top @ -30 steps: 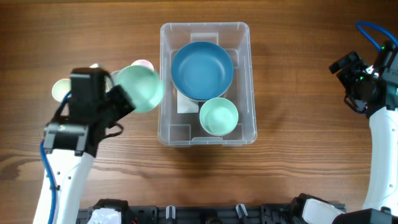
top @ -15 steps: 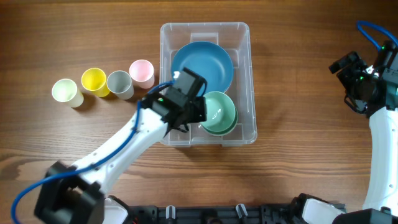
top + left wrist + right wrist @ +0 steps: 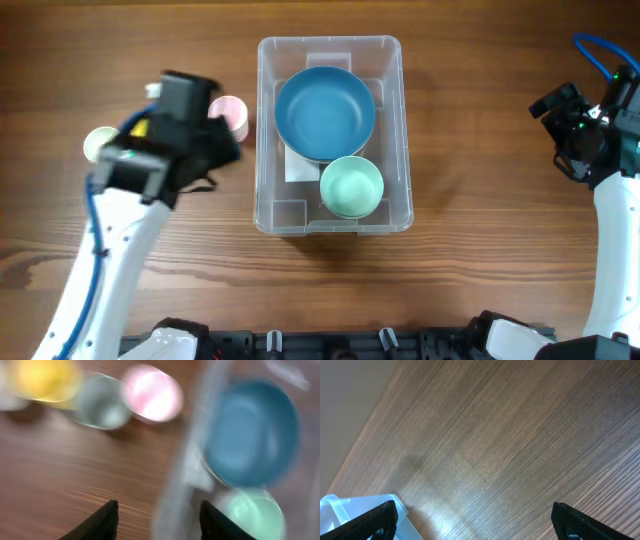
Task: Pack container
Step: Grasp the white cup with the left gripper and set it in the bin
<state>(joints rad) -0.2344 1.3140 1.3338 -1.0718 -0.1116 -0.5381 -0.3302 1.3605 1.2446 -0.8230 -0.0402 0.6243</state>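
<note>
I can see that the white cup (image 3: 100, 142) stands apart from the yellow cup, so I should carry on moving my open left gripper toward its rim (image 3: 87, 152) until the fingers are on both sides of it and close.
The clear plastic container (image 3: 266, 130) stands mid-table and holds a blue bowl (image 3: 325, 112) with a mint bowl (image 3: 351, 186) in front of it. My left gripper (image 3: 222, 148) hovers over the table just left of the container, by the row of cups. The left wrist view is blurred but shows this gripper (image 3: 160, 522) open with nothing between its fingers, the container wall (image 3: 172, 505) just beyond. My right gripper (image 3: 558, 135) hangs open at the far right; in its wrist view the gripper (image 3: 482, 522) spans bare wood, a container corner (image 3: 332, 507) at the left.
Left of the container stands a row of cups: pale green (image 3: 98, 143) and pink (image 3: 230, 112) in the overhead view, yellow (image 3: 45, 380) and grey (image 3: 100, 405) in the left wrist view, hidden overhead by my left arm.
My left gripper carried a mint bowl into the container, set it on the mint bowl there, opened, and swung back left to the cups. The right arm stayed still.
</note>
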